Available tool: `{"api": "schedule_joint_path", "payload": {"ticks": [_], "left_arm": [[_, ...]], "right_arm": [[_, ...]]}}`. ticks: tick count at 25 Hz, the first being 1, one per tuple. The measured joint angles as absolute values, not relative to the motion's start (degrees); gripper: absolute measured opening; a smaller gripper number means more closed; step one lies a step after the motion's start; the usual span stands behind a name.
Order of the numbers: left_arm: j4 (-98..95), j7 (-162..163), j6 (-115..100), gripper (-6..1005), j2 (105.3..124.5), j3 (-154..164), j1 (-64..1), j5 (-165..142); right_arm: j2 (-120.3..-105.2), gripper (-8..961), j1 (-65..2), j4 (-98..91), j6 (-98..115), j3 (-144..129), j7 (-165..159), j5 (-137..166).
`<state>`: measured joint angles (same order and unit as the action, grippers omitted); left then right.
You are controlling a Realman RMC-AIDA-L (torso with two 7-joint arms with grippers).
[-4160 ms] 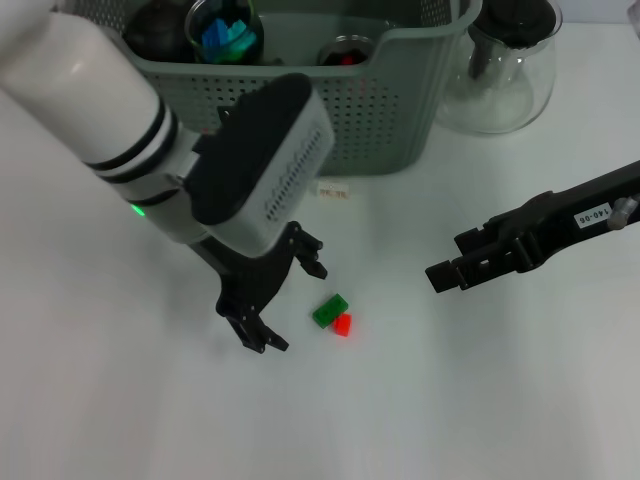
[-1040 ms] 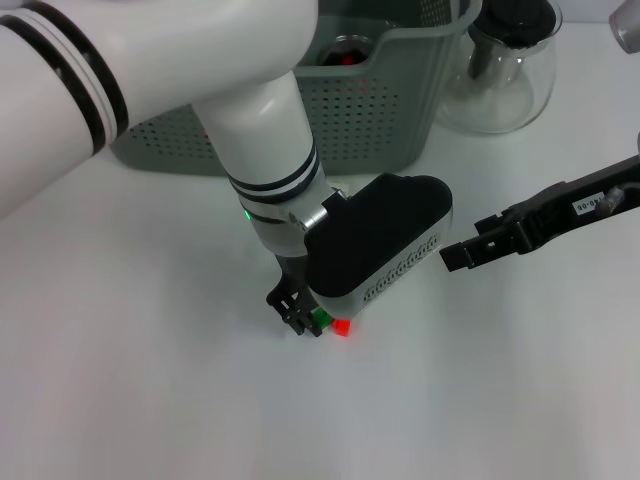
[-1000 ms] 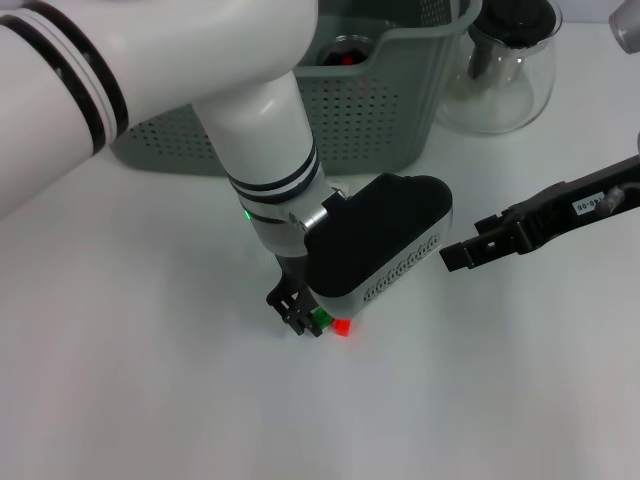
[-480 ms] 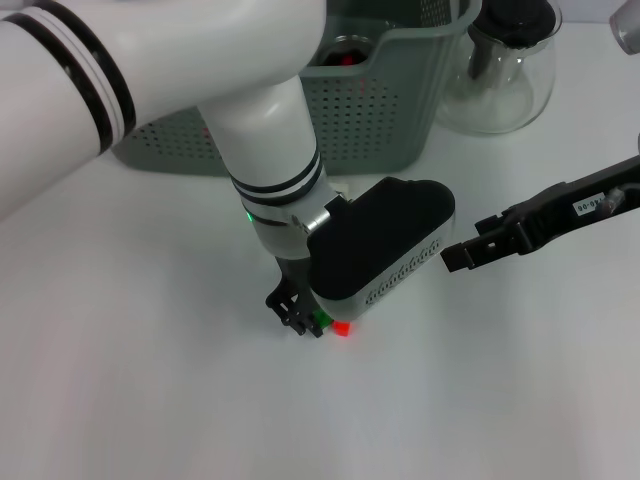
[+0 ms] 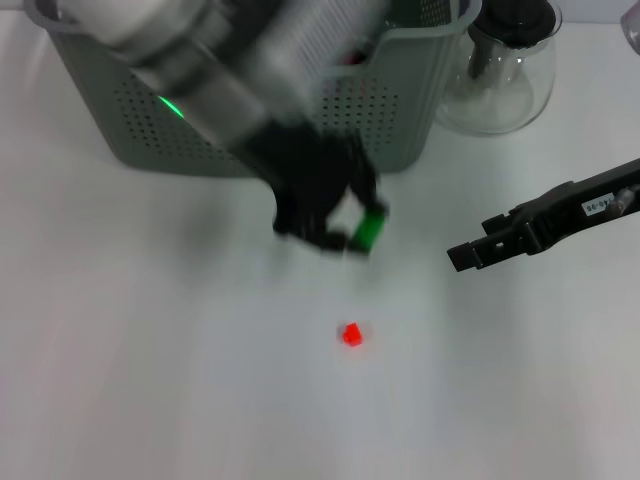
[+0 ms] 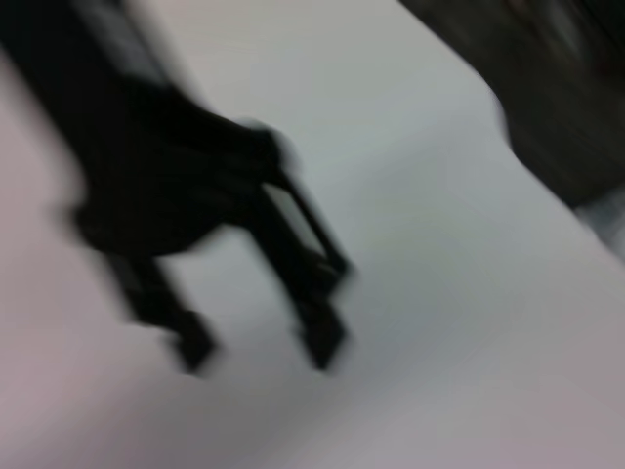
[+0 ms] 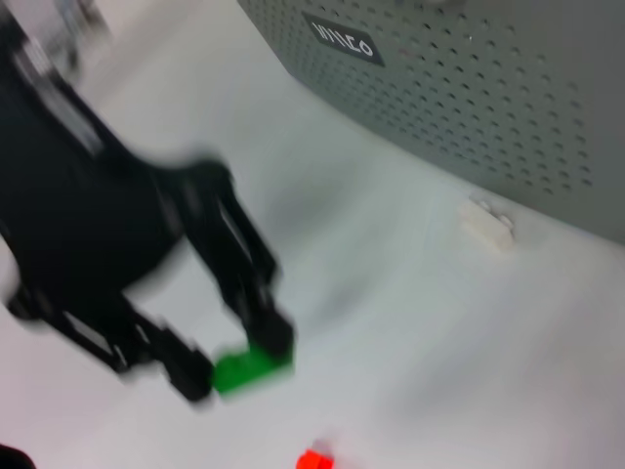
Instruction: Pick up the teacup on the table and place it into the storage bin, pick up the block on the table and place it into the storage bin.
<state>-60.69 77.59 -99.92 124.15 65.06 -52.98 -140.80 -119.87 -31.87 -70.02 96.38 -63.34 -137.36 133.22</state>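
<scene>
The robot's left gripper has the green block [image 5: 369, 230] hanging between its fingers, free of the red block, so it should keep carrying the green block until that block clears the storage bin's rim [image 5: 425, 34].
A green block [image 5: 370, 228] hangs above the table in front of the storage bin [image 5: 400, 110], and my left gripper [image 5: 340, 228] is shut on it. The right wrist view shows the same: the green block [image 7: 252, 371] between the left gripper's black fingers [image 7: 259, 303], near the bin's perforated wall [image 7: 469, 107]. A small red block [image 5: 350, 334] lies alone on the white table, also in the right wrist view as the red block [image 7: 314, 457]. My right gripper [image 5: 472, 242] hovers open and holding nothing at the right, and shows as the right gripper [image 6: 259, 347] in the left wrist view. The teacup is hidden.
A clear glass teapot [image 5: 505, 70] with a black lid stands right of the bin. A small white toy brick [image 7: 486, 221] lies on the table by the bin's wall. My left arm covers most of the bin's inside.
My left gripper has risen from the table toward the bin, carrying the green block. The red block stays where it lay. The right arm has barely moved.
</scene>
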Motion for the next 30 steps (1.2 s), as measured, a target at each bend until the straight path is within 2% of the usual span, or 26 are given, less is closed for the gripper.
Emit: {"api": "schedule_joint_path", "payload": {"ticks": [4,7,12,20,23,30], "left_arm": [[-62.6,78.0,-102.9,401,122.84,43.7,-49.9,-134.0],[-62.7,84.7,-100.6,401,121.00,36.1,-47.8,-126.4],[-62.8,102.0,-93.3,401,118.02,32.9,-46.2,-119.6],[-63.1,119.2,-77.0,402,114.97,34.7,-46.1,-126.0],[-62.1,122.6,-72.5,402,114.52,37.0,-46.8,-131.6],[-60.5,126.8,-66.8,402,115.11,41.8,-47.9,-137.4]], "right_arm": [[-119.74,836,-31.9,-70.0,96.5,-62.4,-136.3,133.2],[-119.49,836,-32.0,-70.0,96.6,-62.2,-135.7,133.3],[-118.96,835,-32.3,-69.8,96.8,-62.2,-135.1,133.3],[-118.75,835,-32.0,-69.5,97.0,-60.8,-134.3,133.3],[-118.75,836,-31.9,-69.5,96.9,-59.8,-134.0,133.3],[-119.30,835,-32.2,-69.4,97.1,-59.5,-133.9,133.3]]}}
